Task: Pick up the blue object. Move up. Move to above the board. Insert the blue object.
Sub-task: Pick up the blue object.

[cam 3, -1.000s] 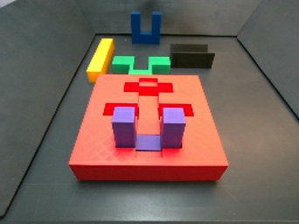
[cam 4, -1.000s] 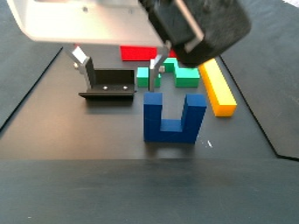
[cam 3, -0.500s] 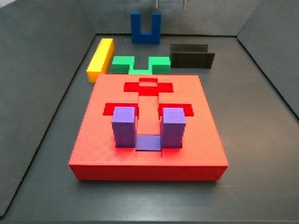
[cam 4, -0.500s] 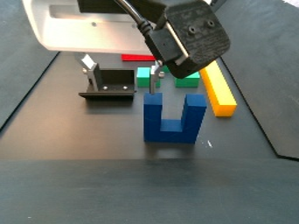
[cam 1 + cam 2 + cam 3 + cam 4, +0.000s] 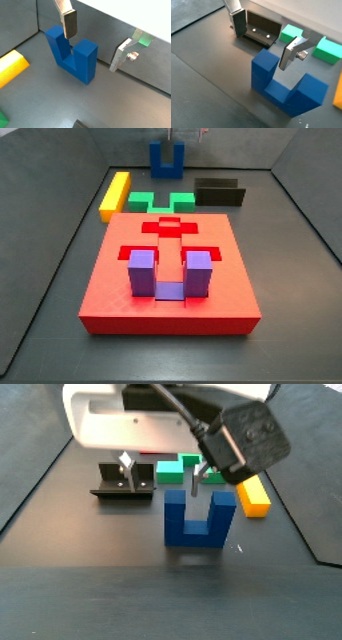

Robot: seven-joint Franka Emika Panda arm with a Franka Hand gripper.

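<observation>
The base of the blue object (image 5: 167, 171) should sink into the red board and its prongs should stay standing when the robot inserts it, because the purple block (image 5: 170, 290) sits that way.
The blue object (image 5: 201, 521) is a dark-blue U-shaped block standing upright on the dark floor, with its prongs pointing up. It also shows in both wrist views (image 5: 71, 54) (image 5: 283, 84) and at the far end in a side view (image 5: 164, 160). My gripper (image 5: 160, 474) is open and empty, just above the block. One finger (image 5: 195, 481) hangs over the slot between the prongs, and the other finger (image 5: 127, 462) is off to the side, so one prong lies below the gap (image 5: 95, 40) (image 5: 264, 40). The red board (image 5: 120, 293) lies near, apart from the gripper.
A purple U-shaped block (image 5: 168, 274) sits in the board. A yellow bar (image 5: 115, 194) and green pieces (image 5: 160, 200) lie between the board and the blue object. The dark fixture (image 5: 123, 484) (image 5: 261, 31) stands close beside the gripper. Grey walls enclose the floor.
My gripper has moved sideways towards the blue object and come lower, so one finger now stands over its slot. The blue object has not moved.
</observation>
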